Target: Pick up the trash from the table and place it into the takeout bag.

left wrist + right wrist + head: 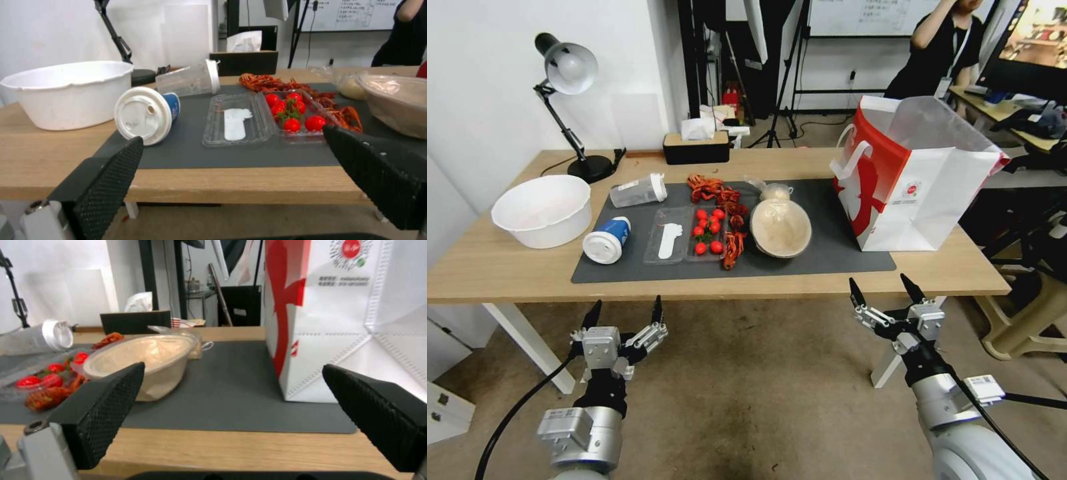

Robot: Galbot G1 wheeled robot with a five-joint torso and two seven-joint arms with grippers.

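The small clear knotted bag (pixel 774 189) is rounded out by beige filling (pixel 778 192), so the bag will get pinched narrow and bulge out past my right gripper when I lift it.
On the table (pixel 507 267), a dark grey mat holds the trash. A blue-and-white lidded paper cup (pixel 607 239) (pixel 146 113) lies on its side at the mat's left. Behind it lies a clear white-capped plastic cup (pixel 638 190) (pixel 189 80). A round beige lidded bowl (pixel 780 227) (pixel 142 361) sits tilted mid-mat, with a small clear knotted bag (pixel 775 191) behind it. The takeout bag (pixel 917 177) (pixel 342 316) stands open at the right. My left gripper (pixel 625 315) and right gripper (pixel 886 287) hang open, empty, in front of the table, just short of its front edge.
A clear tray of cherry tomatoes (pixel 707 230) and crayfish shells (pixel 715 192) lie mid-mat. A white basin (pixel 544 210) and a desk lamp (pixel 567 70) stand at the left, a tissue box (pixel 696 147) at the back. A person stands behind the bag.
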